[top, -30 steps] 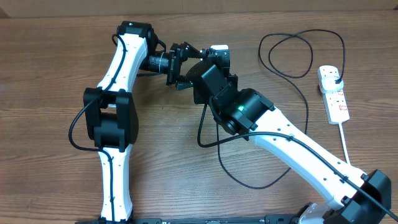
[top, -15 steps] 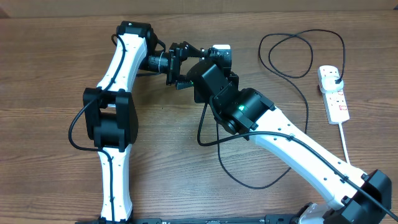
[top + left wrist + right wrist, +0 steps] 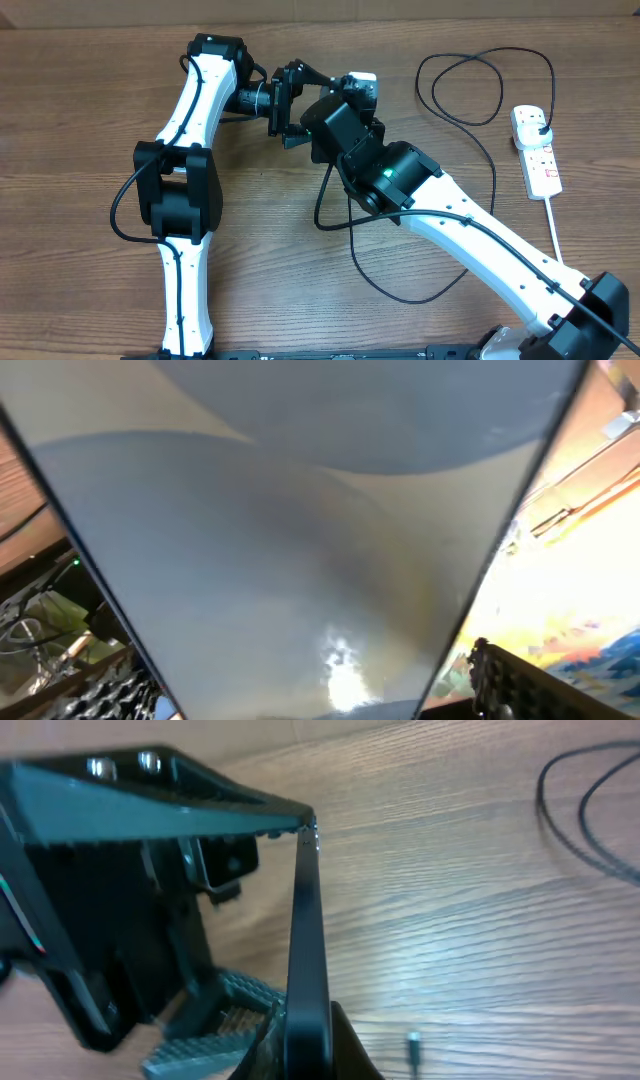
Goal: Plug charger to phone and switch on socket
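Observation:
The phone's broad side point(image 3: 270, 560) lies across the left gripper's fingers, so the robot's right gripper should turn the phone's side edge point(image 3: 92, 567) toward those fingers before it passes the phone over.
The phone point(image 3: 360, 78) is held on edge above the table between both grippers. In the right wrist view its dark thin edge point(image 3: 305, 920) stands upright in my right gripper point(image 3: 305, 1055), which is shut on it. In the left wrist view its grey reflective face point(image 3: 300, 540) fills the frame, with my left gripper's point(image 3: 300, 695) fingers at its two side edges. The charger's thin black cable point(image 3: 420, 82) loops at the back right, and its plug point(image 3: 538, 122) sits in the white socket strip point(image 3: 540, 160). Its connector tip point(image 3: 412, 1042) lies loose on the table.
The socket's thick white lead point(image 3: 553, 225) runs toward the front right. The charger cable also curves across the table under my right arm point(image 3: 450, 215). My left arm point(image 3: 185, 190) stretches along the left side. The left gripper point(image 3: 200, 920) shows close beside the phone.
The phone and my right gripper have turned a little. The socket and cable have not moved.

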Available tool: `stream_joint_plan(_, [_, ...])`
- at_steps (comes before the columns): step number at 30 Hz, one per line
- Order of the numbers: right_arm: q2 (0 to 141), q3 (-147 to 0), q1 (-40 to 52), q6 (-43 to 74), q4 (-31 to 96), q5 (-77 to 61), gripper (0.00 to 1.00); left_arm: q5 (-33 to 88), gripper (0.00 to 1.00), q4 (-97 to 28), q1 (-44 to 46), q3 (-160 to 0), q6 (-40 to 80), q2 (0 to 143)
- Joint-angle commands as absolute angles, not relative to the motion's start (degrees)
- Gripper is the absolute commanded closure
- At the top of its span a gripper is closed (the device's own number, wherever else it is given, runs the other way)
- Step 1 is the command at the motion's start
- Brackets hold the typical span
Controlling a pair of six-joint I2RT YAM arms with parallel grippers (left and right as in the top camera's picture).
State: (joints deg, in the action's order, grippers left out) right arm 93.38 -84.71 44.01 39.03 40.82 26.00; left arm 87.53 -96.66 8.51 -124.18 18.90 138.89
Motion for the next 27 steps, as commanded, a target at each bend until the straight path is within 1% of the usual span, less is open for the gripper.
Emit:
stream_joint_plan(1, [93.0, -86.0, 43.9, 50.8, 38.8, 29.0, 0.96, 89.6, 0.00, -96.8, 8.6, -125.4, 18.0, 138.2])
stream_joint_plan(4, [92.5, -86.0, 43.8, 61.9, 38.3, 31.5, 0.96, 89.6, 0.00, -96.8, 8.6, -125.4, 18.0, 138.2])
stream_joint_plan(7, [91.5, -86.0, 43.7, 78.3, 38.4, 32.5, 0.96, 89.6, 0.03, -96.7, 8.6, -125.4, 18.0, 138.2])
stream_joint_plan(11, [90.3, -86.0, 43.8, 92.4, 38.4, 32.5, 0.96, 89.7, 0.15, -95.9, 8.6, -125.4, 18.0, 138.2])
stream_joint_plan(14, [90.3, -86.0, 43.7, 99.1, 38.5, 32.5, 0.96, 89.7, 0.25, -95.9, 8.6, -125.4, 18.8, 138.2])
stream_joint_plan(15, [90.3, -86.0, 43.8, 100.9, 38.8, 32.5, 0.96, 89.7, 0.28, -95.9, 8.6, -125.4, 19.4, 138.2])
stream_joint_plan(17, [90.3, -86.0, 43.8, 106.5, 39.8, 32.5, 0.96, 89.9, 0.29, -95.9, 8.6, -125.4, 20.7, 138.2])
stream_joint_plan(20, [90.3, -86.0, 43.8, 115.2, 41.6, 32.5, 0.96, 90.1, 0.39, -95.9, 8.6, -125.4, 21.8, 138.2])
stream_joint_plan(22, [90.3, -86.0, 43.8, 118.2, 42.1, 32.4, 0.96, 90.1, 0.46, -95.9, 8.6, -125.4, 22.3, 138.2])
stream_joint_plan(27, [90.3, -85.9, 43.8, 120.4, 42.1, 30.3, 0.96, 90.2, 0.48, -96.0, 8.6, -125.4, 23.4, 138.2])
